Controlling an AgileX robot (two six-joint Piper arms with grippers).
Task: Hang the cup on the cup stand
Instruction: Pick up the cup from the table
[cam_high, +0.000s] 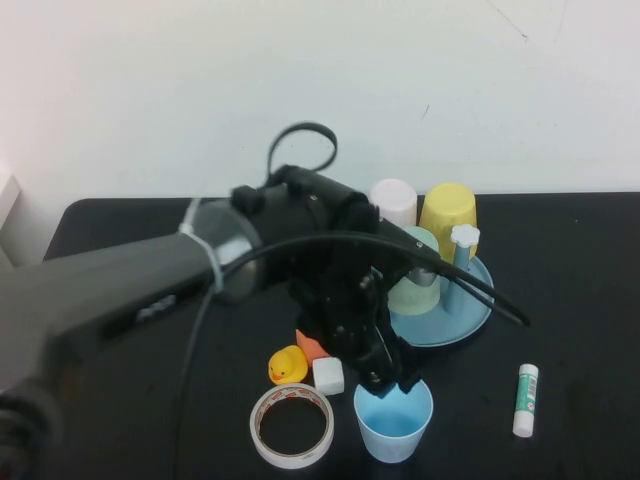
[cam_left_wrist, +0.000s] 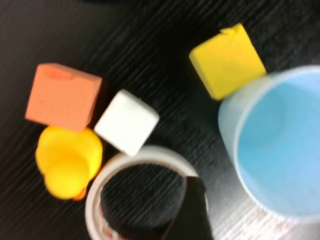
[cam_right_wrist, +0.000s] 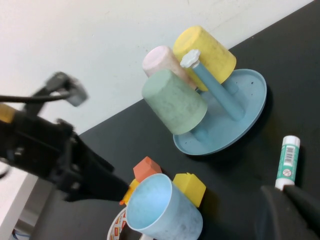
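Observation:
I expect the light blue cup (cam_high: 393, 421) to hide the free peg's white flower knob when I lower the cup, because the other cups (cam_high: 416, 284) sit with their openings down over their pegs.
The light blue cup (cam_high: 393, 420) stands upright, mouth up, at the table's front centre. It also shows in the left wrist view (cam_left_wrist: 280, 145) and the right wrist view (cam_right_wrist: 162, 210). My left gripper (cam_high: 393, 382) hovers open just over the cup's far rim; one dark finger (cam_left_wrist: 192, 212) shows beside the cup. The blue cup stand (cam_high: 470, 315) sits behind, with a white flower knob (cam_high: 464, 236) on one peg and mint green, yellow and pink cups on the others. My right gripper (cam_right_wrist: 287, 210) is off to the right, fingers together, near a glue stick.
A yellow duck (cam_high: 287, 365), white cube (cam_high: 328, 376), orange block (cam_high: 310, 347) and tape roll (cam_high: 291, 426) lie left of the cup. A yellow block (cam_left_wrist: 227, 60) sits behind it. The glue stick (cam_high: 525, 400) lies at the front right.

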